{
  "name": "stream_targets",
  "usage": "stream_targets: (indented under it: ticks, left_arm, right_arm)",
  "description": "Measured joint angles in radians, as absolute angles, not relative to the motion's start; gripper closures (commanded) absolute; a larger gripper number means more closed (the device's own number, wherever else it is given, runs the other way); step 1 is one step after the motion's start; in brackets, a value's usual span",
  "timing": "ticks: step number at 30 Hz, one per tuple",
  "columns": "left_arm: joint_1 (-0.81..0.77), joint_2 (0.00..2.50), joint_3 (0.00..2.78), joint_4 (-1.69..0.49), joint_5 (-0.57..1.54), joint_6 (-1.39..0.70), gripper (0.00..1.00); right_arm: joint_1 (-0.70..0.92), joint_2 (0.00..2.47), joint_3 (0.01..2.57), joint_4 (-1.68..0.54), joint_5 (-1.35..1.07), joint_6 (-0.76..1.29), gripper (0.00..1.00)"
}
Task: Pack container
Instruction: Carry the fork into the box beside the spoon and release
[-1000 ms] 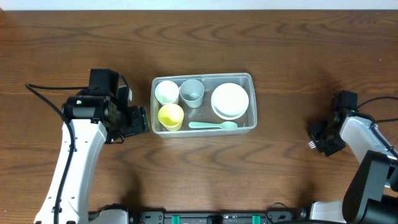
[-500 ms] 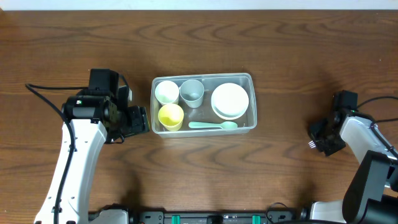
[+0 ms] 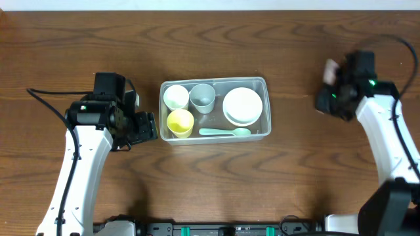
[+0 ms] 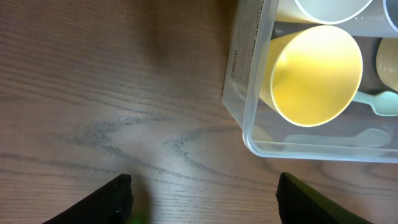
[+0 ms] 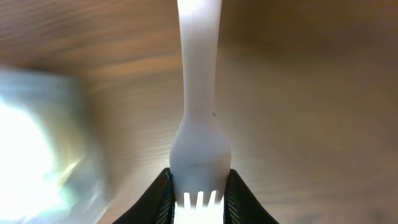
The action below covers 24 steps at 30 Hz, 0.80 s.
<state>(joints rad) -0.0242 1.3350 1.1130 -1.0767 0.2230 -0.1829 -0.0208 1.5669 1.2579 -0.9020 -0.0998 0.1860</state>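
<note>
My right gripper keeps moving to the container and lets go along the pale green spoon (image 3: 223, 132), as the white fork has open room beside it.
The clear rectangular container (image 3: 266, 105) sits mid-table; its corner shows in the left wrist view (image 4: 249, 134). Inside are a white cup (image 3: 175, 97), a grey cup (image 3: 203, 96), a yellow cup (image 3: 180, 122), a white bowl (image 3: 242, 105) and a pale green spoon (image 3: 225, 132). My left gripper (image 3: 146, 126) is open and empty just left of the container, its fingers apart over bare wood (image 4: 202, 199). My right gripper (image 3: 326, 90) is shut on a white plastic fork (image 5: 199, 112), held above the table right of the container, motion-blurred.
Brown wooden tabletop (image 3: 302, 177) all round. A black cable runs from the left arm at the left (image 3: 46, 95). The container's blurred edge shows at the left of the right wrist view (image 5: 37, 149).
My right arm has swung up and toward the far side of the table, at the upper right, carrying the fork. The left arm and the container's contents have not moved.
</note>
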Motion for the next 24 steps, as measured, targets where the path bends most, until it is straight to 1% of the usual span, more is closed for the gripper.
stream_targets:
  ticks: [3, 4, 10, 12, 16, 22, 24]
  left_arm:
    - [-0.024, 1.335, 1.113, -1.077, 0.223, -0.183, 0.25]
    - [-0.024, 1.335, 1.113, -1.077, 0.223, -0.183, 0.25]
    - [-0.024, 1.335, 1.113, -1.077, 0.223, -0.183, 0.25]
    - [-0.024, 1.335, 1.113, -1.077, 0.223, -0.183, 0.25]
    - [-0.024, 1.335, 1.113, -1.073, 0.217, -0.183, 0.25]
    - [-0.024, 1.335, 1.113, -1.073, 0.129, -0.179, 0.25]
    - [-0.024, 1.335, 1.113, -1.072, 0.091, -0.176, 0.25]
  right_arm:
    - [0.121, 1.549, 1.362, -0.986, -0.141, -0.021, 0.99]
    - [0.191, 1.544, 1.386, -1.003, -0.149, -0.115, 0.99]
    - [0.442, 1.544, 1.398, -1.029, -0.161, -0.48, 0.99]
    - [0.5, 1.544, 1.398, -1.03, -0.159, -0.579, 0.99]
    - [0.58, 1.557, 1.398, -1.029, -0.152, -0.771, 0.99]
    - [0.6, 1.623, 1.398, -1.027, -0.138, -0.877, 0.98]
    - [0.599, 1.649, 1.398, -1.027, -0.134, -0.889, 0.96]
